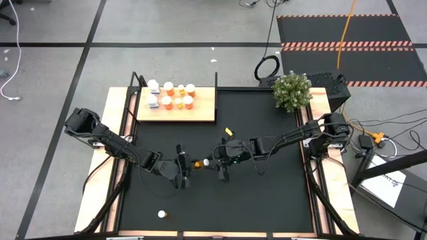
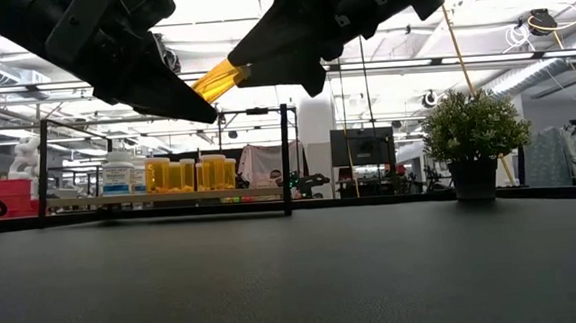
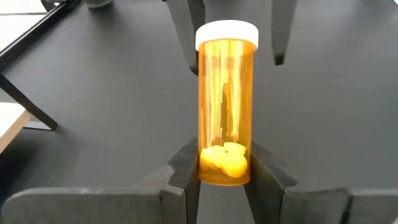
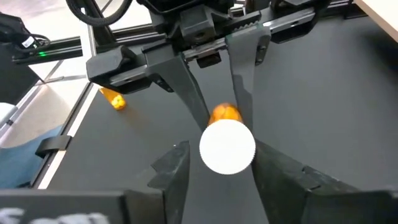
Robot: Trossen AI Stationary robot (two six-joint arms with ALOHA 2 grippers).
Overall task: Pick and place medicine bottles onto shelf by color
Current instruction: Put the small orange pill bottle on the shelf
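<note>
The orange bottle's bottom end [image 3: 225, 167] is pinched in my left gripper and has to stand on the shelf, so my right gripper should take hold of the white cap [image 4: 227, 147] and set the bottle in place.
An orange medicine bottle with a white cap [image 3: 227, 106] is held tilted in the air between my two grippers, cap end higher, above the black mat's middle [image 1: 200, 162]; in the low view it shows orange [image 2: 218, 81]. My left gripper [image 3: 225, 177] is shut on its bottom end. My right gripper [image 4: 227, 171] is open, with one finger on each side of the white cap [image 4: 227, 146]; I cannot tell if either finger touches it. The light-wood shelf [image 1: 203, 110] at the far left carries several bottles [image 1: 177, 95]. My left gripper pinches the bottle's bottom end [image 3: 225, 174], where the pills lie, between its two fingers [image 3: 186, 168]. It comes slanting down from the table's left, and the bottle reaches out along the fingers. The bottle is lifted clear of the mat, tilted with its cap up toward the right gripper.
One orange bottle with a white cap [image 1: 161, 214] stands alone near the mat's near edge. A small yellow piece [image 1: 229, 131] is fixed to my right gripper. A potted plant [image 1: 292, 91] stands at the far right corner. Black posts [image 2: 286, 157] rise at the shelf's edges.
</note>
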